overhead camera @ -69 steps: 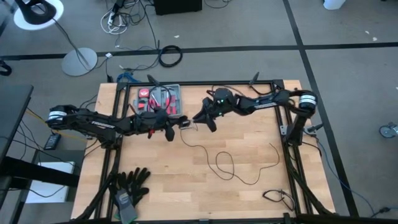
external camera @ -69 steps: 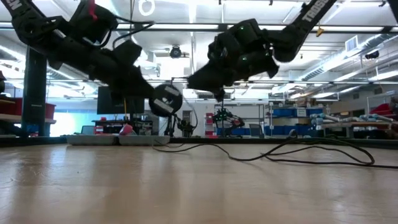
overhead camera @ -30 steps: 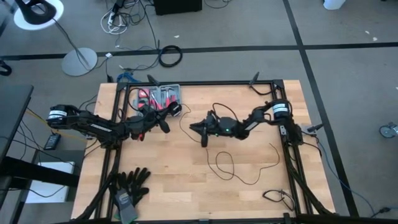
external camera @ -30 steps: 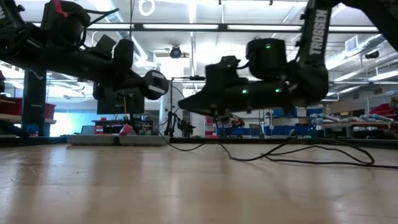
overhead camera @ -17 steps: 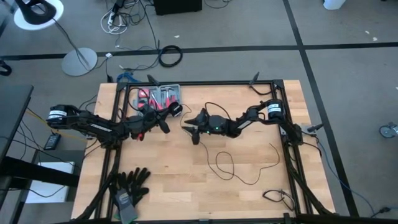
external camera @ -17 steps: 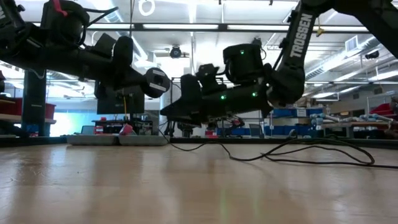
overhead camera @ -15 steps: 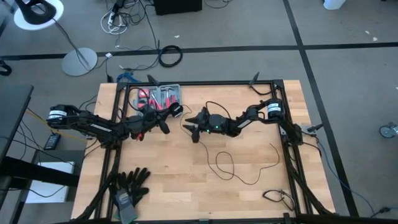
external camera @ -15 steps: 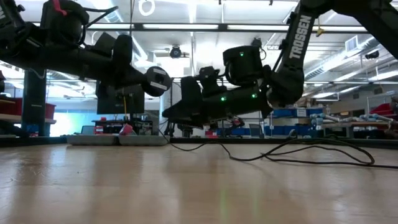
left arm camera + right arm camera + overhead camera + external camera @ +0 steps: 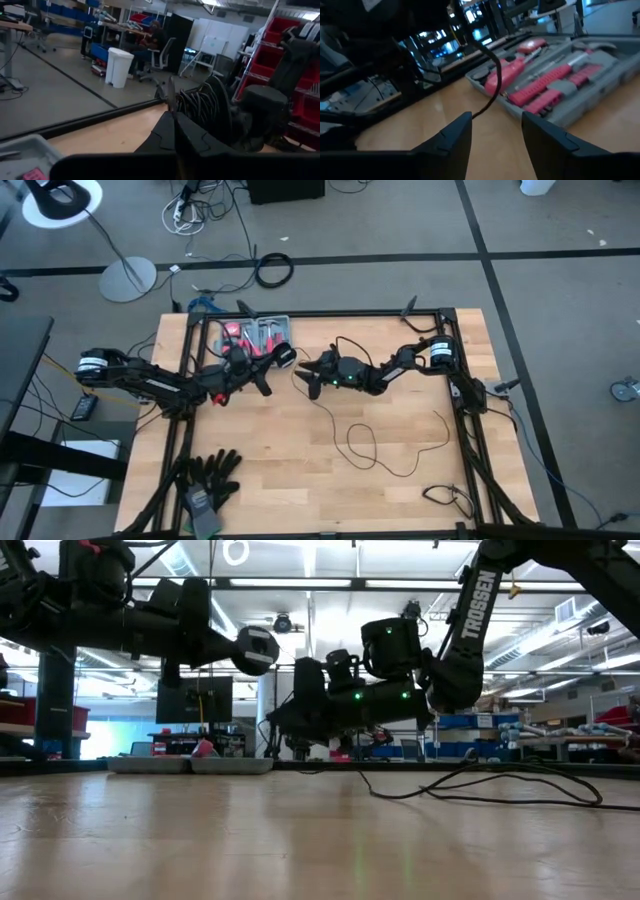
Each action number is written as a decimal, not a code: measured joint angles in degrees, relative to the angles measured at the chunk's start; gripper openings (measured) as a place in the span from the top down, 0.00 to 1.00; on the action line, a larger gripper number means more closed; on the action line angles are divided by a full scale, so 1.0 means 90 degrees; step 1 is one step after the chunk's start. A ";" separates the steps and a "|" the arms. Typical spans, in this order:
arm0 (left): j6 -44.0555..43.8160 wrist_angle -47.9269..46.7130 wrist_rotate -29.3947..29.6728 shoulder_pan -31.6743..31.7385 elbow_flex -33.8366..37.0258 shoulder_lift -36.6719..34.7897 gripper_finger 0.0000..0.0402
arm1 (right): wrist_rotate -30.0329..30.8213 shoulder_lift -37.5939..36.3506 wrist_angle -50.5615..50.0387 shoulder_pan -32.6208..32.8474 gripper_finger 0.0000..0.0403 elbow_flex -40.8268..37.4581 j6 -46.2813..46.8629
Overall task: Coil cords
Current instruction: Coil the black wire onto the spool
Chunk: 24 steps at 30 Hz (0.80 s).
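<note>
The black wire is lying in slack loops [image 9: 363, 445], so its loose end [image 9: 437, 414] will stay in place when I carry the hanging part toward my left gripper.
The cords are one thin black wire. It lies in slack loops [image 9: 360, 442] on the wooden table and rises at the far left to a small round puck [image 9: 258, 650]. My left gripper [image 9: 272, 364] reaches level from the table's left and is shut at that puck end, above the table. My right gripper [image 9: 306, 376] comes level from the right and faces it, open. In the right wrist view the wire [image 9: 490, 97] hangs down to the left fingertip of my right gripper's [image 9: 495, 134] spread fingers. My left gripper pinches the cords at their puck end [image 9: 171, 97] between its shut fingertips, coming level from the table's left. The puck stands just past the fingertips, lifted clear of the table. I cannot tell whether the fingers are on the puck's edge or on the wire beside it.
A grey tool case [image 9: 258, 335] with red tools lies at the far left, right behind both grippers. Black gloves [image 9: 210, 475] lie at the near left corner and a small cable [image 9: 445, 498] at the near right. Bare wood shows in the near middle.
My right gripper has moved toward the table's left and down, up to my left gripper and the tool case, and has opened. My left gripper has tipped upward a little, so the puck stands higher than before. The loops on the table have stayed.
</note>
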State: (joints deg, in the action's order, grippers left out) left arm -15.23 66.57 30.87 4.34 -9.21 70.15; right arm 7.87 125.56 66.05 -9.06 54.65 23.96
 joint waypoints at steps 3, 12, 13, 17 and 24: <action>0.0007 0.0084 0.0002 0.0005 0.0000 -0.0001 1.00 | -0.0032 -0.0002 0.0128 0.0000 0.59 0.0000 0.0000; 0.0151 0.0145 0.0007 0.0005 -0.0138 0.0000 1.00 | -0.0251 -0.0002 -0.0076 0.0002 0.69 0.0370 -0.0123; 0.0193 0.0142 0.0007 0.0005 -0.0140 0.0000 1.00 | -0.0317 -0.0002 -0.0081 0.0002 0.71 0.0377 -0.0124; 0.0197 0.0145 0.0008 0.0005 -0.0143 0.0000 1.00 | -0.0399 -0.0002 -0.0279 0.0002 0.83 0.0379 -0.0118; 0.0331 0.0143 0.0012 0.0005 -0.0143 0.0000 1.00 | -0.0735 -0.0002 -0.0384 0.0002 0.99 0.0379 -0.0072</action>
State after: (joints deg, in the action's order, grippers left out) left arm -12.25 67.85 30.98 4.38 -10.50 70.15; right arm 1.25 125.54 62.59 -9.04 58.06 23.31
